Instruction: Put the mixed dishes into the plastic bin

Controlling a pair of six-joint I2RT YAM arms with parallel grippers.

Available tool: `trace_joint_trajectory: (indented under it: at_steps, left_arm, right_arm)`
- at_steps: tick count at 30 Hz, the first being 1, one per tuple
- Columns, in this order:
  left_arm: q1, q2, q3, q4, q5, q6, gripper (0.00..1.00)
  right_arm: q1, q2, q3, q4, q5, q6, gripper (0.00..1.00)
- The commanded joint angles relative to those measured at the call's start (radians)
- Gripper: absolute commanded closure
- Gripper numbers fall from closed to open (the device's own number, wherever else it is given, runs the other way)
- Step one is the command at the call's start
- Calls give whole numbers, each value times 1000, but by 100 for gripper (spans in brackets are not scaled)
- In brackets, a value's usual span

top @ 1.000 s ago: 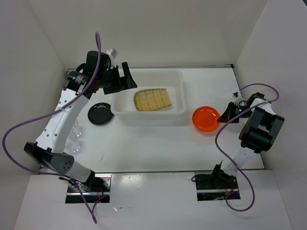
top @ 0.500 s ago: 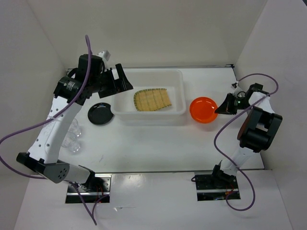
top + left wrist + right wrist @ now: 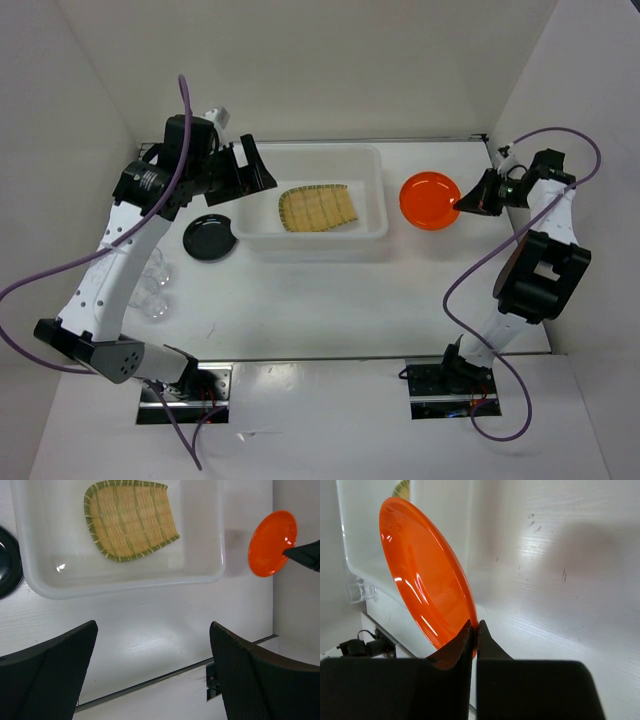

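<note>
My right gripper keeps carrying the orange plate (image 3: 429,200) until it rests on the bamboo tray (image 3: 317,208), because the plate hangs by its rim and the tray lies clear.
The translucent white plastic bin (image 3: 372,238) stands at the middle back and holds the tan woven bamboo tray (image 3: 317,208), which also shows in the left wrist view (image 3: 131,519). My right gripper (image 3: 466,201) is shut on the rim of the small orange plate (image 3: 430,200) and holds it raised just right of the bin; the plate also shows in the right wrist view (image 3: 422,575). My left gripper (image 3: 255,165) is open and empty above the bin's left end. The glossy black plate (image 3: 209,237) lies left of the bin. Two clear glass cups (image 3: 155,290) lie under the left arm.
White walls close in the table at the back, left and right. A metal strip (image 3: 330,357) runs along the table's near edge. Purple cables loop off both arms.
My right gripper has lifted the orange plate off the table and carried it back, beside the bin's right end. My left arm swung left earlier and now holds still.
</note>
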Motion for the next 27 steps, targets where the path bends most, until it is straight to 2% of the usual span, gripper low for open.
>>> trace_joint_trajectory:
  at_steps: [1,4,13,22,27]
  left_arm:
    - [5,-30,-42,27,-1,-22,1]
    - [5,-51,-92,56,8,-22,1]
    - [5,-31,-102,66,28,-11,1]
    - [5,-51,-131,66,19,-20,1]
    - [5,-72,-163,43,-12,-39,1]
  right_arm:
    - [8,-51,98,-4,-57,47,100]
    - [8,-51,152,18,-82,81,100]
    - [186,10,263,74,-82,152,100]
    - [436,230,521,88,-76,158,100]
    - [520,351,578,124,-87,167,100]
